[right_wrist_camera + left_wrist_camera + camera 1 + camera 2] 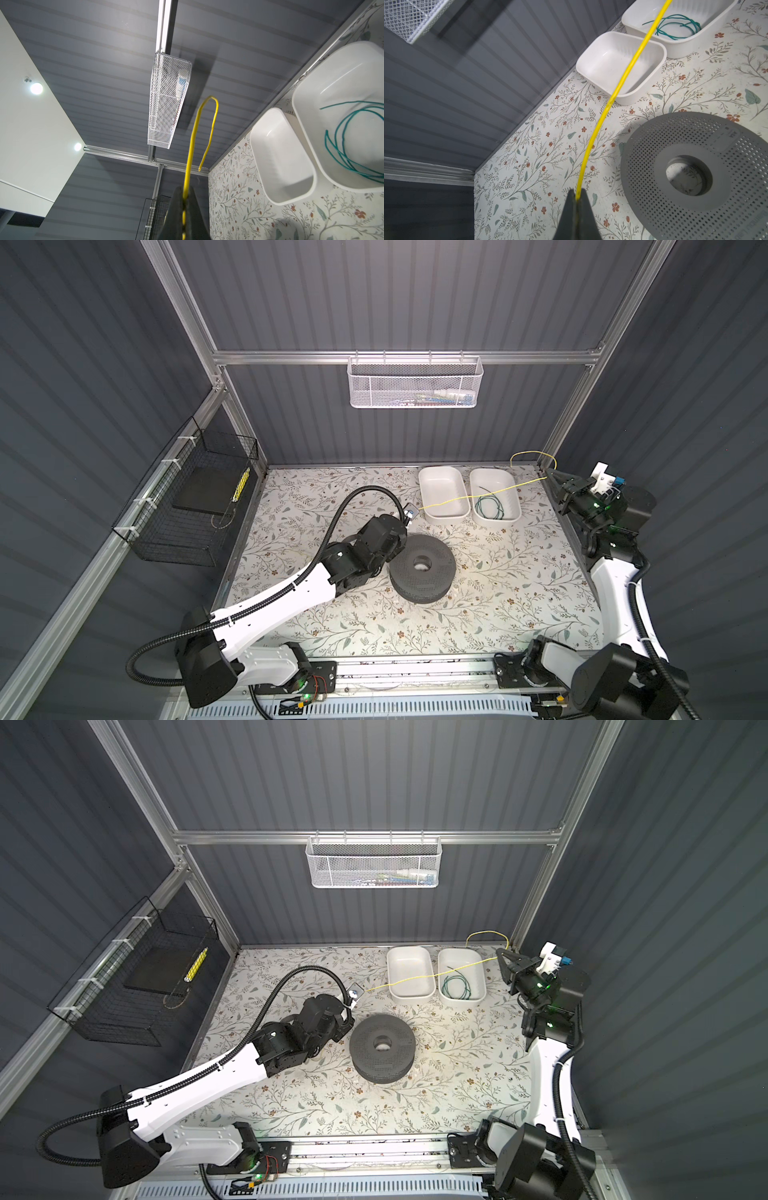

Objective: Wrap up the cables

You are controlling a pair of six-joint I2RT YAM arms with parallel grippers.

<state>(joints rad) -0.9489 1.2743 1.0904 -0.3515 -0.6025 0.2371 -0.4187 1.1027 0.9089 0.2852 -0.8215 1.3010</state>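
Note:
Next, my left gripper grabs the cable (537, 480) next to my right gripper before wrapping, since I see the yellow cable taut (480, 495) and my right gripper out by the side wall.
A thin yellow cable (478, 497) (432, 974) runs taut above two white bins, from my left gripper to my right gripper. My left gripper (417, 511) (577, 191) is shut on one end of it, just behind a grey perforated spool (422, 568) (685, 166). My right gripper (548, 472) (185, 188) is shut on the cable near the back right corner. In the right wrist view the cable (192, 141) goes on past the fingers and bends back in a hairpin loop. The spool lies flat on the floral table with nothing wound on it.
The left white bin (446, 517) has nothing in it. The right bin (496, 521) holds a coiled green wire (490, 508). A white mesh basket (415, 383) hangs on the back rail. A black wire basket (195, 497) hangs on the left wall.

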